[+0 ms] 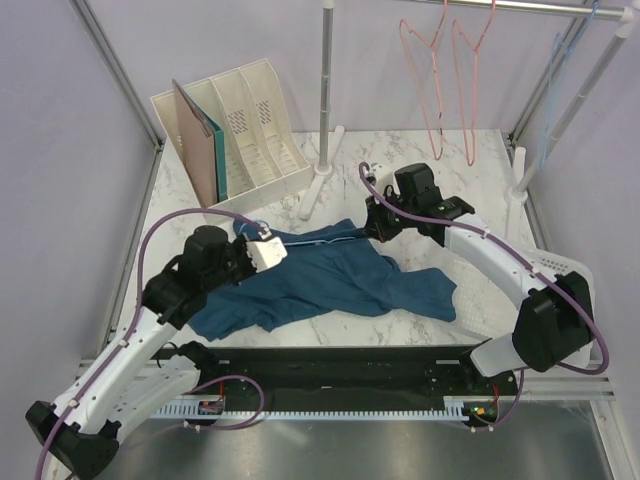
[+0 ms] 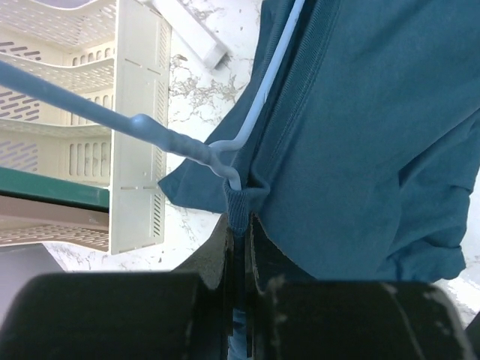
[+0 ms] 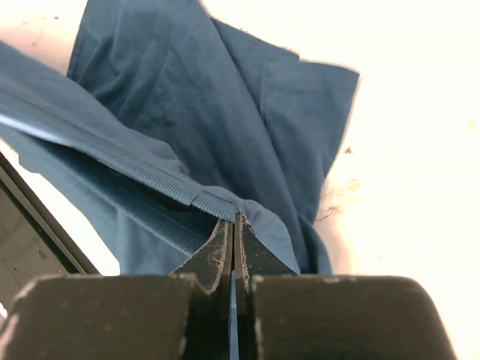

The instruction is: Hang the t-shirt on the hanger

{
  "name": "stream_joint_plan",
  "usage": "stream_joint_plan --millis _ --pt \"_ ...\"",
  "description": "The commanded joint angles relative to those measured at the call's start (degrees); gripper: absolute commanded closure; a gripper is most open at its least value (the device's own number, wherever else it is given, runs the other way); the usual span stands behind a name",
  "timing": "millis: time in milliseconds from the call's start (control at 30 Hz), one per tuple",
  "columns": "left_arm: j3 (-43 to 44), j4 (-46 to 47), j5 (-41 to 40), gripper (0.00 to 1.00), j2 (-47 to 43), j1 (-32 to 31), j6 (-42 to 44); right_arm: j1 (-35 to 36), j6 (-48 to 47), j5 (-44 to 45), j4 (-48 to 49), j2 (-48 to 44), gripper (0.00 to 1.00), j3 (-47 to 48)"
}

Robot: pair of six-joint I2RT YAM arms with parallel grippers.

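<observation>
The t-shirt's collar is stretched into a narrow slit (image 1: 322, 240) along the hanger's wire. My left gripper and my right gripper should lift the collar (image 3: 208, 199) to open it up.
The dark teal t-shirt (image 1: 340, 280) lies crumpled on the marble table between the two arms. A light-blue wire hanger (image 2: 161, 133) has its twisted neck at the shirt's collar. One of its wires runs up along the fabric and under it, and another thick part reaches out from the neck, outside the shirt. My left gripper (image 2: 240, 221) is shut on the ribbed collar just below the hanger's neck, at the shirt's left end (image 1: 275, 243). My right gripper (image 3: 235, 219) is shut on the ribbed collar edge at the shirt's upper right (image 1: 372, 228).
A cream file organiser (image 1: 245, 125) with a teal and a tan folder stands at the back left. A clothes rack pole (image 1: 325, 90) and its white foot (image 1: 318, 185) rise behind the shirt. Two pink-red wire hangers (image 1: 440, 80) hang from the rail at the back right.
</observation>
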Motion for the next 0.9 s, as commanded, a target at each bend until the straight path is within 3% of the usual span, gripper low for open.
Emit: stream_joint_plan --millis 0,233,433,533,633,800,867 --pt "3.78 -1.25 -4.03 0.98 4.67 0.4 5.02 -1.23 -4.34 1.54 -3.49 -3.17 1.0 6.87" --pt "17.48 -0.99 -0.53 0.98 15.83 -2.15 0.18 4.83 -6.19 -0.5 -8.15 -4.49 1.0 14.09" --pt "21.89 1.29 4.58 0.98 16.72 -3.73 -0.7 8.7 -8.38 -0.41 -10.79 -2.91 1.0 19.8" --pt "22.33 4.8 3.01 0.98 16.11 -4.17 -2.45 9.4 -10.22 -0.24 -11.84 -3.26 0.95 22.0" --pt "20.23 6.92 7.2 0.98 12.16 -4.17 -1.67 9.41 -14.07 1.43 -13.42 -4.84 0.88 24.28" --pt "16.8 7.36 10.91 0.98 6.45 -4.08 3.34 7.92 -20.94 2.58 -16.75 -6.42 1.0 31.04" --pt "16.71 6.84 11.0 0.98 5.65 -4.0 4.48 6.43 -22.87 1.88 -17.73 -6.08 1.0 34.03"
